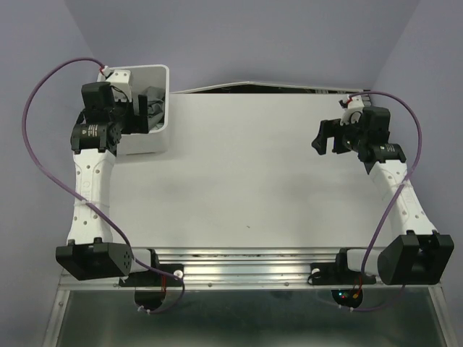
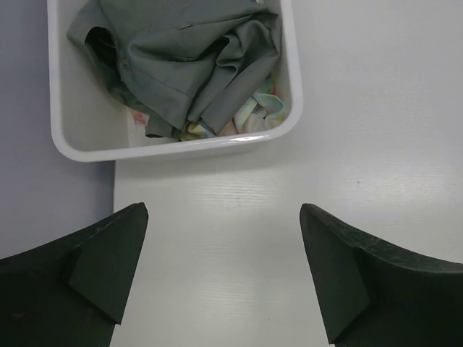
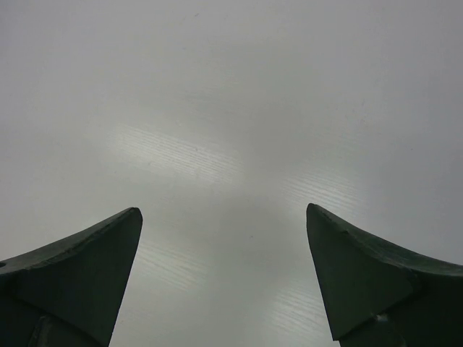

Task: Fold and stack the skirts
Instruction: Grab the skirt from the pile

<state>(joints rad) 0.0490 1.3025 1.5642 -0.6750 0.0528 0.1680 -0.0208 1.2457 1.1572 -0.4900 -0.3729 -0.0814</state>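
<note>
I go on moving my left gripper into the bin until its open fingers are on both sides of a skirt fold (image 2: pixel 163 61), because the dark grey skirt lies above the patterned cloth (image 2: pixel 268 108).
A crumpled dark grey skirt (image 2: pixel 184 61) lies in a white bin (image 2: pixel 177 147), on top of some pale patterned cloth (image 2: pixel 249 108). In the top view the bin (image 1: pixel 160 101) stands at the far left of the table, and the cloth (image 1: pixel 153 107) in it is mostly hidden by my left arm. My left gripper (image 2: pixel 224 217) is open and empty, just short of the bin's near rim and above the table; in the top view it (image 1: pixel 134 116) is over the bin. My right gripper (image 1: pixel 327 137) is open and empty above bare table at the far right, also seen in its wrist view (image 3: pixel 224 217).
The white table top (image 1: pixel 246 181) runs from the bin to the right arm. A metal rail (image 1: pixel 246 264) with both arm bases lies along the near edge. Purple cables loop beside each arm.
</note>
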